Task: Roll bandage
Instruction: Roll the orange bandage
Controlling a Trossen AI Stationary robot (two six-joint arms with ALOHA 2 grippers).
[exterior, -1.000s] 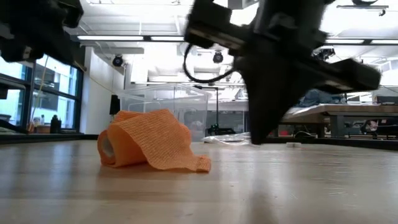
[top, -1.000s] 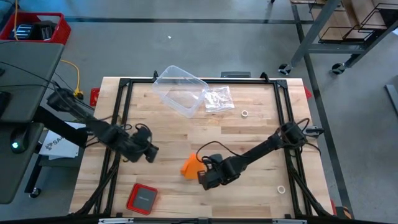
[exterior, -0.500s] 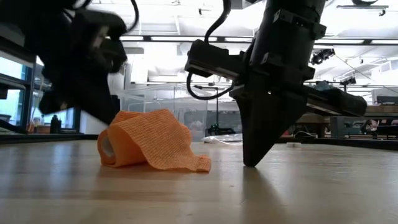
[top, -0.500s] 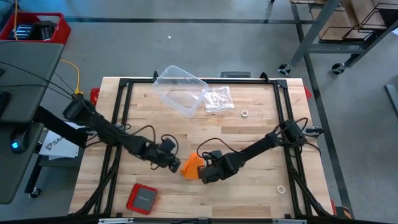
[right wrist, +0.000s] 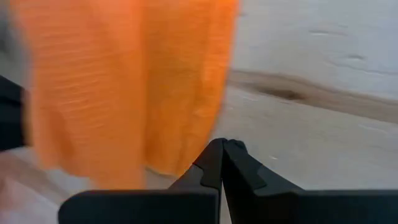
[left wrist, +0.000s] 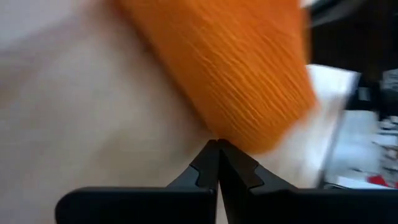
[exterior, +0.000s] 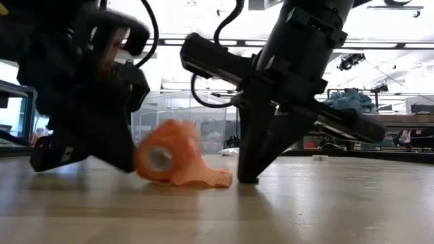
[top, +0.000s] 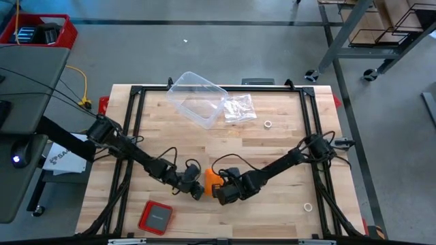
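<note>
The roll's outer layer (exterior: 184, 139) bulges loosely over the short tail, so my left gripper should back off while my right gripper draws the tail (exterior: 211, 177) out flat before rolling.
The orange bandage (top: 211, 177) lies on the wooden table, near the middle of its near half. It is a small roll (exterior: 161, 157) with a short loose tail (exterior: 211, 178) flat on the wood. My left gripper (top: 195, 190) is shut, and its tips are against the roll from the table's left (left wrist: 217, 144). My right gripper (top: 221, 193) is shut. Its tips are down at the table on the bandage's right side (exterior: 247, 179), beside the tail's edge (right wrist: 205, 134). My left gripper pushes with its shut fingertips (left wrist: 209, 155) against the roll's curved side (left wrist: 239, 118), coming low and slanting down from the table's left. The roll rests on the table with one open end toward the near edge. My right gripper's shut tips stand at the tail's edge; I cannot tell whether they touch it.
A clear plastic box (top: 197, 98) and a crinkled clear bag (top: 240, 108) lie at the far middle. A small red square case (top: 156, 217) lies at the near left. Two small rings (top: 268, 124) (top: 308, 207) lie on the right half.
My left gripper has gone toward the table's right and near edge, up to the bandage, and come against the roll. My right gripper has gone down and a little left, toward the tail. The roll has shifted toward the right gripper and bunched tighter, while the tail end stayed put.
</note>
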